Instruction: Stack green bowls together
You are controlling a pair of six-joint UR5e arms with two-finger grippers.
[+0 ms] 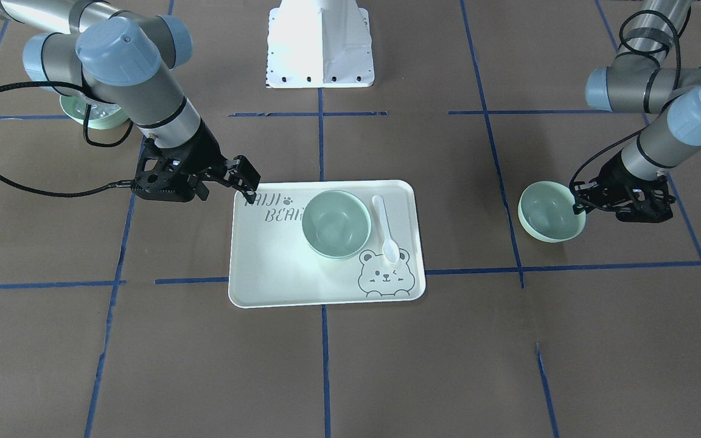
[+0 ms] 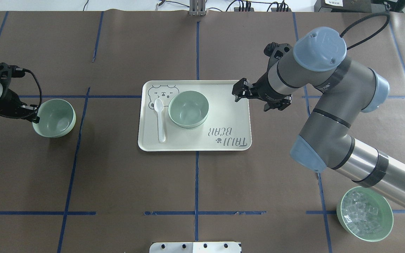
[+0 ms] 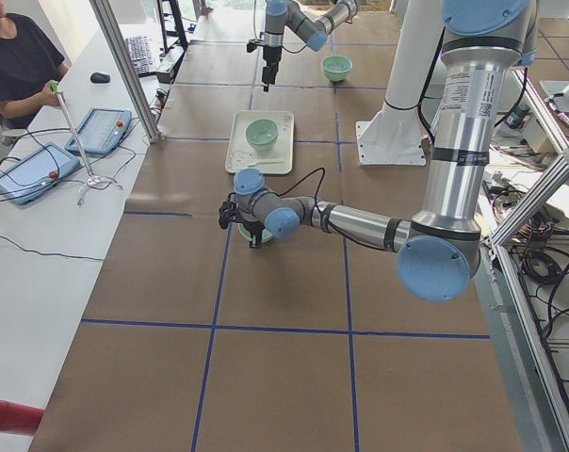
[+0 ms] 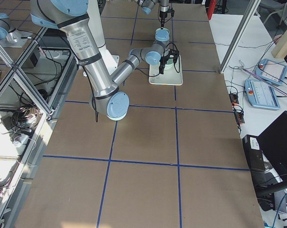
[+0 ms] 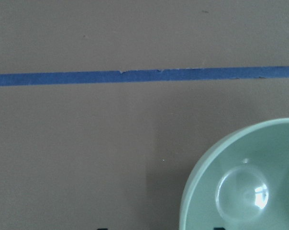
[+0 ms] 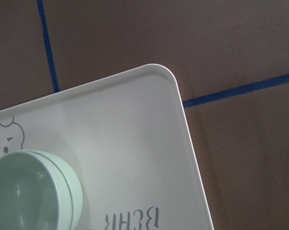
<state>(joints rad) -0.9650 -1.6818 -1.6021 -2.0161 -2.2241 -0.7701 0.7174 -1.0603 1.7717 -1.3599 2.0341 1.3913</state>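
The green bowl (image 1: 551,212) narrows from a wide rim to a small base (image 5: 242,192), so I expect it to settle down into the nested bowls when the robot lowers it.
Two green bowls (image 2: 188,109) sit nested on the cream tray (image 2: 223,116); their two rims show in the right wrist view (image 6: 29,191). A third green bowl (image 2: 55,117) stands on the table to the tray's left, also in the front view (image 1: 551,212) and the left wrist view (image 5: 245,182). My left gripper (image 2: 35,117) is closing, and its fingers straddle this bowl's outer rim. My right gripper (image 2: 239,92) is open and empty, above the tray's far right corner.
A white spoon (image 2: 160,119) lies on the tray left of the nested bowls. A mint bowl of clear ice-like cubes (image 2: 364,213) stands near my right arm's base. The white robot base (image 2: 195,247) is at the table's near edge.
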